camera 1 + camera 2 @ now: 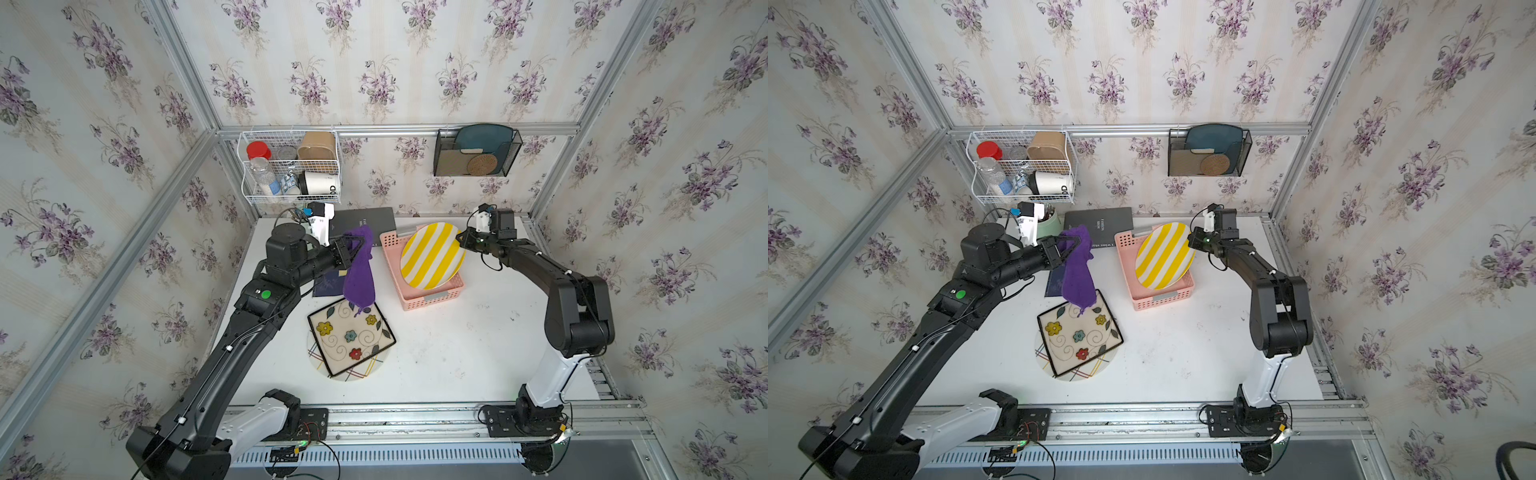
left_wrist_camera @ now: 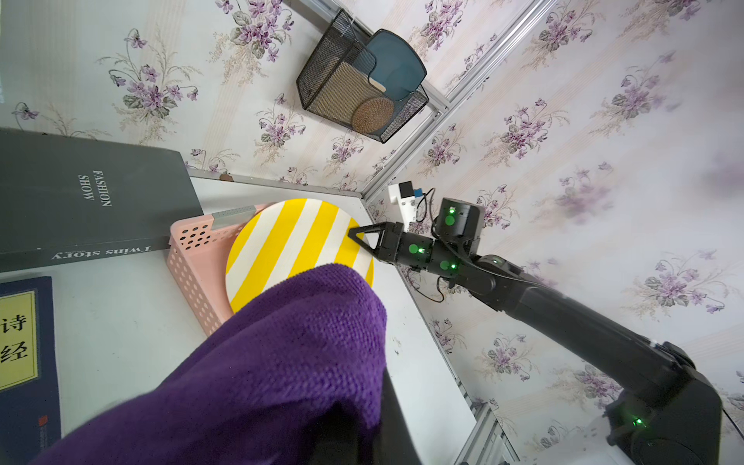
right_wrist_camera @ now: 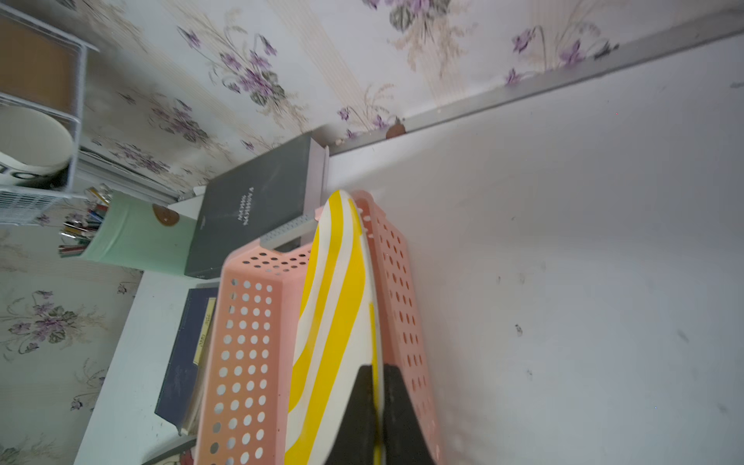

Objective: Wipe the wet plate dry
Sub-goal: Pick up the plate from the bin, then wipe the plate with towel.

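Note:
The striped plate's lower edge [image 1: 429,285] is inside the pink basket, so my right gripper needs to lift the plate clear and take it to the purple cloth [image 1: 360,276] to be wiped.
The yellow-and-white striped plate [image 1: 432,255] [image 1: 1165,255] stands tilted on edge in a pink basket [image 1: 432,298]. My right gripper [image 1: 460,240] [image 3: 376,374] is shut on the plate's right rim, one finger on each face, as the left wrist view shows it [image 2: 351,234]. Left of the basket, my left gripper [image 1: 363,242] is shut on a purple cloth [image 1: 359,274] [image 2: 261,362]. The cloth hangs down over the table and hides the left fingers in the left wrist view. Cloth and plate [image 2: 298,245] are apart.
A square flowered plate [image 1: 351,336] lies on a round plate near the table's middle, under the cloth's lower end. Dark books [image 1: 365,224] and a green pen cup [image 1: 1048,226] stand at the back. A wire basket [image 1: 291,166] and a black mesh holder [image 1: 476,153] hang on the wall.

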{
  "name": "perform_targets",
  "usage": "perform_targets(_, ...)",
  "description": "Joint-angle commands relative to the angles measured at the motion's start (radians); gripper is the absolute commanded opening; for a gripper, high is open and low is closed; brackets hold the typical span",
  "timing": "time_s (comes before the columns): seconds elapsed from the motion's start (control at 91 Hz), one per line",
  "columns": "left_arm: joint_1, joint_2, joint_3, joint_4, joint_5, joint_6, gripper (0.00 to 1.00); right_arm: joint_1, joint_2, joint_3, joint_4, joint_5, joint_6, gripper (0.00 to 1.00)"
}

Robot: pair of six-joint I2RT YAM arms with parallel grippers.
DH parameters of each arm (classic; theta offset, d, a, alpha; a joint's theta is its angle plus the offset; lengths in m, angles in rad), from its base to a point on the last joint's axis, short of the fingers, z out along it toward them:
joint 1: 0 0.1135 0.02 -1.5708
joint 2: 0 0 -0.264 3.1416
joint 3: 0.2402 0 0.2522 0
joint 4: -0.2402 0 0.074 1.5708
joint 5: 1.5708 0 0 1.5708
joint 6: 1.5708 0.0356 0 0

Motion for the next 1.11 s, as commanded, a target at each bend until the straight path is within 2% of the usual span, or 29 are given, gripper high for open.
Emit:
perform_targets(0.0,0.000,0.002,-0.002,0.077,0.021,-0.026,0.00,0.018,-0.080,-0.038,0.072,-0.012,0.046,0.00)
perform_targets(0.088,-0.003,0.027,-0.004,0.127,0.043,-0.053,0.00,0.069,-0.172,-0.123,0.146,-0.031,0.112,0.00)
perform_targets(0.231,-0.017,0.101,-0.020,0.184,0.050,-0.049,0.00,0.206,-0.347,-0.325,0.384,0.021,0.337,0.00)
perform_targets(0.308,-0.018,0.152,-0.040,0.153,-0.002,-0.034,0.00,0.276,-0.404,-0.377,0.485,0.062,0.422,0.00)
perform_targets(0.407,-0.020,0.193,-0.098,0.143,-0.081,-0.035,0.00,0.298,-0.448,-0.375,0.531,0.103,0.486,0.00)
perform_targets(0.483,-0.025,0.207,-0.156,0.203,-0.046,-0.071,0.00,0.299,-0.467,-0.347,0.544,0.117,0.492,0.00)
perform_targets(0.615,-0.075,0.217,-0.204,0.314,0.016,-0.122,0.00,0.321,-0.439,-0.268,0.523,0.065,0.460,0.00)
perform_targets(0.725,-0.139,0.277,-0.161,0.416,0.111,-0.163,0.00,0.399,-0.414,-0.246,0.530,0.073,0.450,0.00)
perform_targets(0.78,-0.173,0.317,-0.123,0.472,0.151,-0.195,0.00,0.470,-0.397,-0.244,0.551,0.072,0.472,0.00)
perform_targets(0.857,-0.199,0.384,-0.062,0.504,0.181,-0.223,0.00,0.490,-0.387,-0.254,0.610,0.059,0.522,0.00)
perform_targets(0.956,-0.168,0.381,-0.035,0.486,0.144,-0.235,0.00,0.470,-0.411,-0.259,0.613,0.093,0.530,0.00)
perform_targets(1.099,-0.035,0.288,-0.121,0.504,0.066,-0.304,0.00,0.424,-0.454,-0.279,0.587,0.068,0.519,0.00)
